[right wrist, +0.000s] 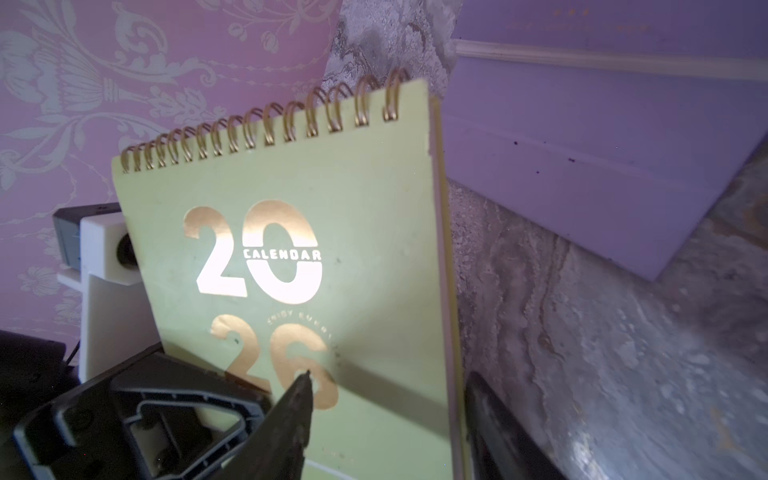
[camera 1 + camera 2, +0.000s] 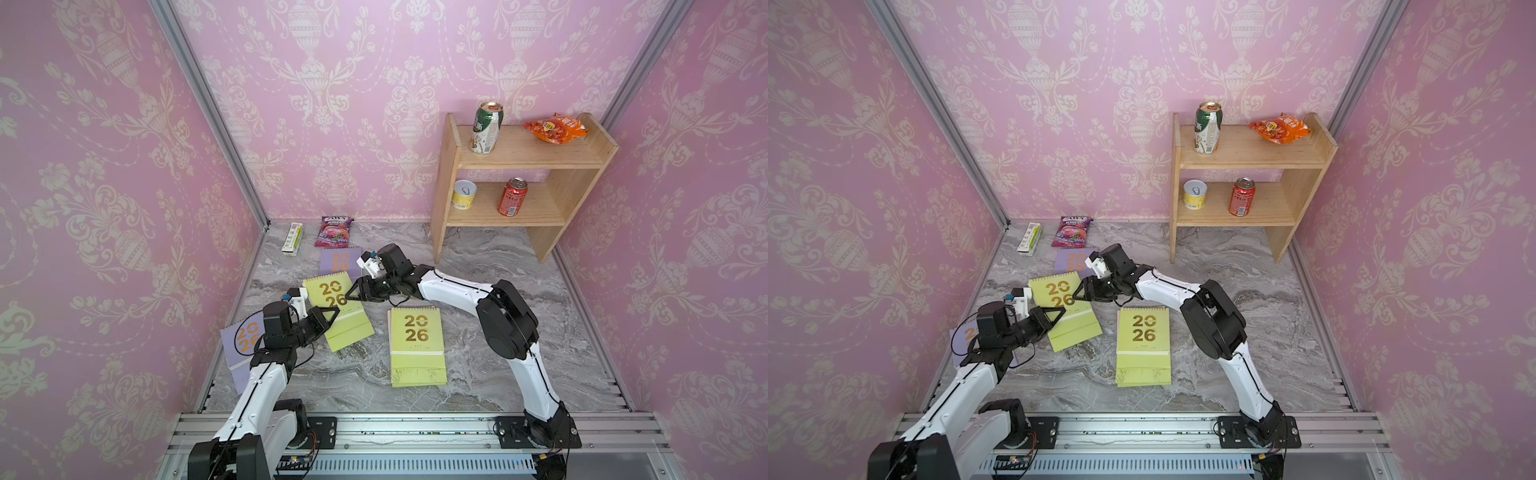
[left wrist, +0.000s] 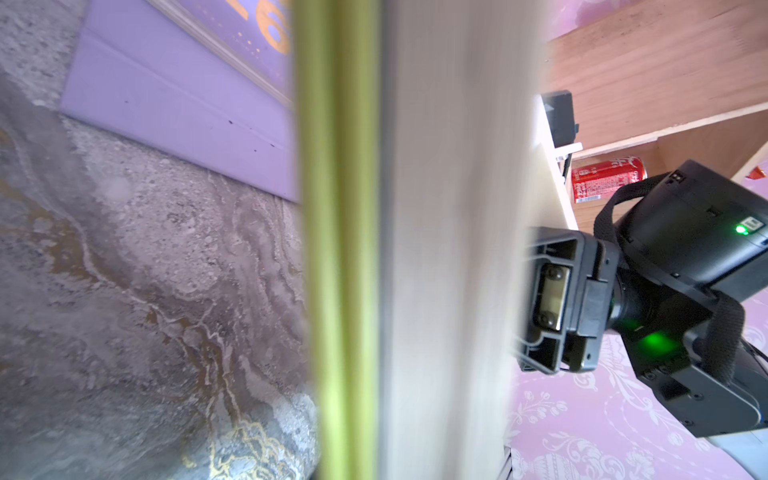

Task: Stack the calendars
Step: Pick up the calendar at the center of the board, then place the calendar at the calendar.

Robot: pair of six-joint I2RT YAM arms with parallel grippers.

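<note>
The raised calendar's free edge (image 2: 364, 310) is facing the open fingers of my right gripper, so my left gripper should keep moving it toward the flat yellow-green calendar (image 2: 417, 345) until those fingers close.
A yellow-green calendar (image 2: 332, 307) (image 2: 1059, 307) with a gold "2026" is tipped up off the marble table, left of centre. My left gripper (image 2: 330, 312) is shut on its near-left edge; in the left wrist view that edge (image 3: 340, 249) fills the middle. My right gripper (image 2: 352, 293) (image 1: 388, 374) straddles its right edge, one finger (image 1: 291, 415) over the cover and the other behind it; contact does not show. A second yellow-green calendar (image 2: 417, 345) lies flat at centre. One lilac calendar (image 2: 338, 259) lies behind, and another (image 2: 239, 345) lies under my left arm.
A purple snack pouch (image 2: 334, 232) and a small white box (image 2: 292, 237) lie by the back wall. A wooden shelf (image 2: 519, 160) at back right carries three cans and an orange snack bag (image 2: 557, 128). Pink walls close in on three sides.
</note>
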